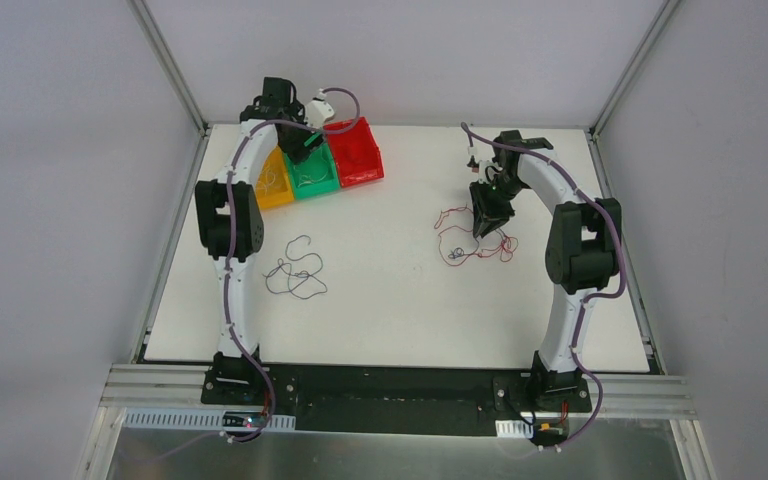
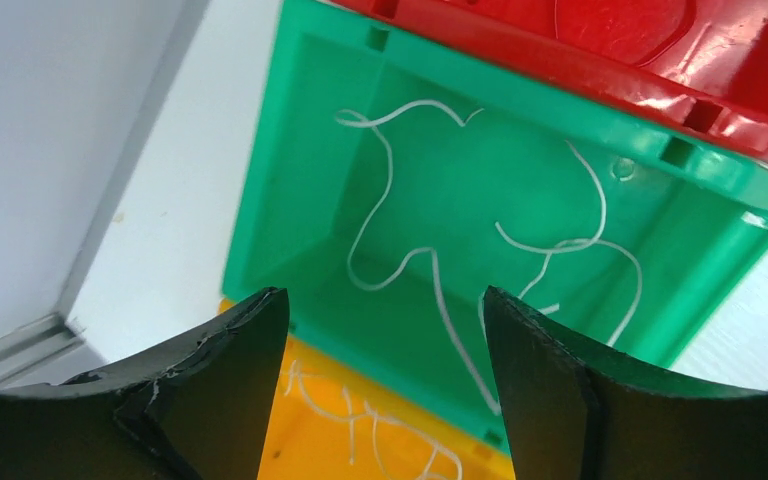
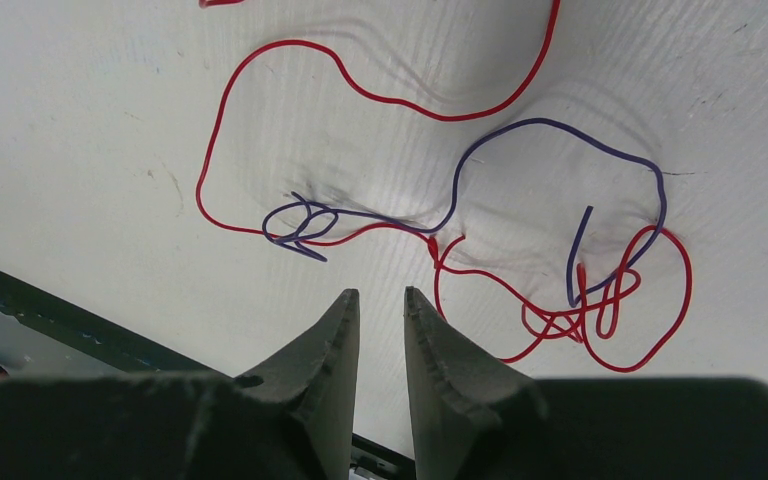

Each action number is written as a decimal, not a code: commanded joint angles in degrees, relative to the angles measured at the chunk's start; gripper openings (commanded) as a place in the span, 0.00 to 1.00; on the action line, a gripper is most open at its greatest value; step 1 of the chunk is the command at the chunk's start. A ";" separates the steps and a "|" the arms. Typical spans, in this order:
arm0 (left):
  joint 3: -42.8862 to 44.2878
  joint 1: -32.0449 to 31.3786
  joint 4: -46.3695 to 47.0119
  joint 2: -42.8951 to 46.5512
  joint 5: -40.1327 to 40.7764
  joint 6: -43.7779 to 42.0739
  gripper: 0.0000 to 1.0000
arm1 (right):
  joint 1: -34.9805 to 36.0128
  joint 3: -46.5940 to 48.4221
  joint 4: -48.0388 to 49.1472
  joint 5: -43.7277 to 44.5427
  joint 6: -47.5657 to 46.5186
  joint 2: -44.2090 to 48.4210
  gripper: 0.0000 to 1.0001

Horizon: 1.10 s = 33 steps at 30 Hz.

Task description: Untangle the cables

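My left gripper should first lift a whitish cable (image 2: 389, 180) that lies in the green bin into the yellow bin (image 1: 273, 182) with the whitish wire, and then sort dark cables.
My left gripper (image 1: 301, 141) hovers open over the green bin (image 1: 317, 178); in the left wrist view its fingertips (image 2: 260, 320) stand wide apart with nothing between them. A whitish cable (image 2: 391, 170) curls on the green bin's floor (image 2: 480, 170). My right gripper (image 1: 487, 216) hangs just above a red cable (image 3: 360, 90) tangled with a purple-blue cable (image 3: 560, 125); its jaws are only narrowly apart and empty (image 3: 380, 292). The knot (image 3: 580, 310) lies right of the fingers. Dark grey-black cables (image 1: 295, 272) loop loosely on the table near the left arm.
A yellow bin (image 2: 350, 440) with whitish wire in it and a red bin (image 2: 610, 40) flank the green one at the back left. The white table (image 1: 400, 320) ends in a black rail (image 3: 50, 320) and metal frame posts.
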State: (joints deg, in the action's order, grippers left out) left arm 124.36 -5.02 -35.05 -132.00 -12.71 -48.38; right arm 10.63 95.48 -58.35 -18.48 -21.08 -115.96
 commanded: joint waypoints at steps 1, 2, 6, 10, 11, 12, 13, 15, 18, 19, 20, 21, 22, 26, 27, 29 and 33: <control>4.85 -0.61 -1.90 -5.21 -0.25 -1.83 0.72 | -0.06 1.08 -1.07 -0.35 0.27 1.10 0.25; 5.78 -0.67 -1.95 -6.29 -0.28 -1.74 0.71 | -0.07 1.05 -1.09 -0.21 0.25 1.13 0.25; 6.82 -0.92 -1.96 -9.65 0.72 -2.87 0.69 | -0.09 0.66 -1.07 0.10 0.12 1.40 0.26; 5.10 -1.34 -1.95 -10.99 1.76 -3.82 0.62 | -0.06 0.41 -1.09 0.52 -0.01 1.62 0.26; 4.51 -1.45 -1.95 -10.90 1.74 -3.83 0.58 | -0.09 0.45 -1.07 0.61 -0.14 1.69 0.26; 3.99 -1.59 -1.95 -10.72 1.64 -3.78 0.49 | -0.09 0.48 -1.07 0.64 -0.15 1.64 0.26; 3.70 -1.64 -1.95 -10.28 1.45 -3.57 0.39 | -0.09 0.56 -1.07 0.64 -0.19 1.66 0.26; 3.59 -1.78 -2.05 -8.30 0.06 -2.62 0.17 | -0.08 0.76 -1.02 0.57 -0.19 1.49 0.26; 3.99 -1.84 -2.05 -3.71 -1.86 -0.55 0.00 | -0.04 1.41 -1.07 0.34 -0.11 1.15 0.26; 4.02 -1.84 -2.04 -1.63 -2.31 -0.08 0.00 | -0.08 1.72 -1.12 0.22 -0.06 1.11 0.26; 4.08 -1.88 -2.04 0.39 -2.54 0.14 0.00 | -0.09 1.95 -1.05 0.08 -0.05 0.96 0.25; 4.18 -1.78 -2.04 2.41 -2.71 0.33 0.00 | -0.09 2.25 -0.99 -0.13 0.09 0.85 0.25; 4.22 -1.64 -2.04 4.57 -3.06 0.36 0.00 | -0.08 2.47 -0.98 -0.37 0.20 0.71 0.26; 5.29 0.01 -2.11 11.34 -4.32 2.03 0.00 | -0.09 3.35 -0.81 -1.26 0.64 0.26 0.26; 5.46 0.60 -2.13 12.64 -4.55 2.14 0.00 | -0.09 3.56 -0.80 -1.41 0.68 0.14 0.25; 5.88 1.67 -2.22 14.87 -4.80 2.27 0.00 | -0.06 4.05 -0.80 -1.68 0.90 -0.11 0.26; 8.14 4.49 -2.22 17.39 -5.25 4.02 0.00 | -0.08 4.77 -0.89 -2.16 1.12 -0.47 0.25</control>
State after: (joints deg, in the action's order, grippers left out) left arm 129.71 -3.51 -36.97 -117.91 -16.19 -46.89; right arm 10.63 97.51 -58.33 -19.00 -20.91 -116.01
